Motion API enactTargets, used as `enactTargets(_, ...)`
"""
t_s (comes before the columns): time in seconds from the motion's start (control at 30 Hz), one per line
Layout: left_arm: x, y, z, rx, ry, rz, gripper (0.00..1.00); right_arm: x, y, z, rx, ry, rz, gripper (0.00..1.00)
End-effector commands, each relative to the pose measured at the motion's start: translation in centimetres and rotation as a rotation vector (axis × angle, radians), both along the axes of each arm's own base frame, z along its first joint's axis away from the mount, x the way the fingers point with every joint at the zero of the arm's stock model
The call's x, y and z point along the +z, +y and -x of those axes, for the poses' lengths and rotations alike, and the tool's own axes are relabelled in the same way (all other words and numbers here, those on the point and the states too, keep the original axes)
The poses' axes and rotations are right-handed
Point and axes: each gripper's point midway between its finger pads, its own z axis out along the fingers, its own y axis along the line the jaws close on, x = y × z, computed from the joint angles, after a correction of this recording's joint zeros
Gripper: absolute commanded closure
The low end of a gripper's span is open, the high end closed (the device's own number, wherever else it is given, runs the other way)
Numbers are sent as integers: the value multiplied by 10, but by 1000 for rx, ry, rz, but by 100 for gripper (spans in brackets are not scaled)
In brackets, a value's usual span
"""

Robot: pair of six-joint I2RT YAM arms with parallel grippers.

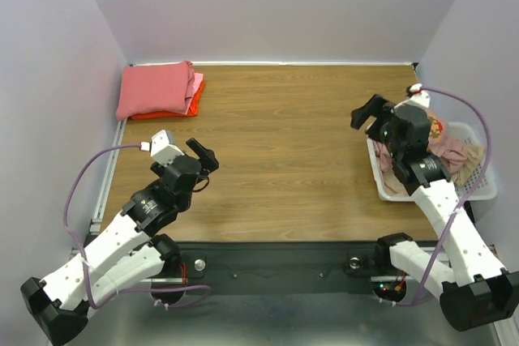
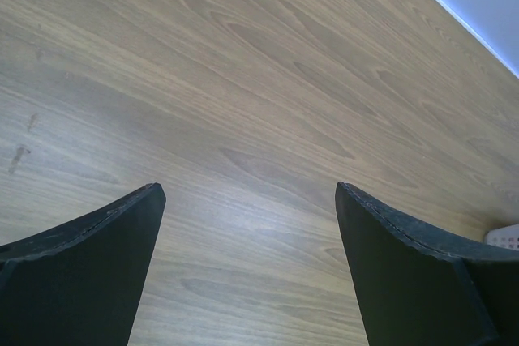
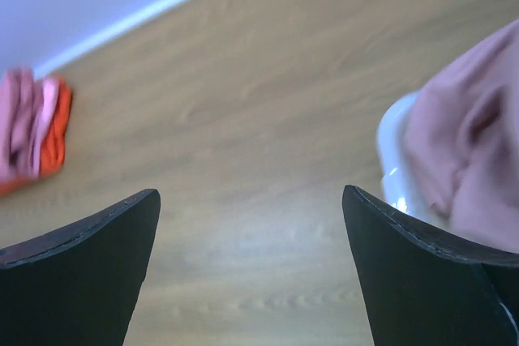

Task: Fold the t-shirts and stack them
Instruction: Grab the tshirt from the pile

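The dusty pink t-shirt (image 1: 448,150) is on top of the tan one in the basket, so the robot's right gripper should keep moving until its open fingers straddle cloth (image 1: 436,127) near the print.
A stack of folded t-shirts (image 1: 158,91) lies at the table's far left corner, coral-red on top with pink and orange beneath; it also shows as the stack (image 3: 32,131) at the left of the right wrist view. More crumpled t-shirts (image 1: 450,155), dusty pink and tan, fill the white basket (image 1: 486,188) at the right; a dusty pink one (image 3: 470,151) hangs over its rim. My left gripper (image 1: 204,156) is open over bare wood at the left, holding nothing (image 2: 247,192). My right gripper (image 1: 371,114) is open and empty beside the basket's left edge (image 3: 251,196).
The wooden table (image 1: 284,143) is boxed in by grey walls at the back and both sides. A metal rail runs along its left edge (image 1: 105,180). The basket's corner (image 2: 507,237) peeks in at the left wrist view's right edge.
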Motion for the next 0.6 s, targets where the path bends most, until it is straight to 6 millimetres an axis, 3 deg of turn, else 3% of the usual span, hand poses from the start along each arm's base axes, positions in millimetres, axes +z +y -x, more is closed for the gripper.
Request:
enactTargets(0.0,17,-2,-7,7,-49,11,2,54,-66,-15,-380,-105,79,0)
enactTargets(0.03,18,-3,-7,2,-50,11,2,47,-89,-18,-506,-73,156,0)
enactTargets(0.1,17,-4,-8,-5,-48,4,2,56,-110,-22,-600,-56,234,0)
enactTargets(0.17,13,-5,-8,-6,-39,-4,2,41,-130,-30,-647,29,274,0)
enactTargets(0.2,12,-5,-9,-4,-38,-5,2,42,-136,-35,-652,39,266,0)
enactTargets(0.3,9,-5,-9,1,-29,-13,2,17,-154,-42,-668,134,276,0)
enactTargets(0.47,7,-2,-10,9,-21,-33,2,-19,-185,-36,-727,310,385,0)
enactTargets(0.57,10,-3,-11,8,-27,-37,2,-34,-187,-37,-731,352,383,0)
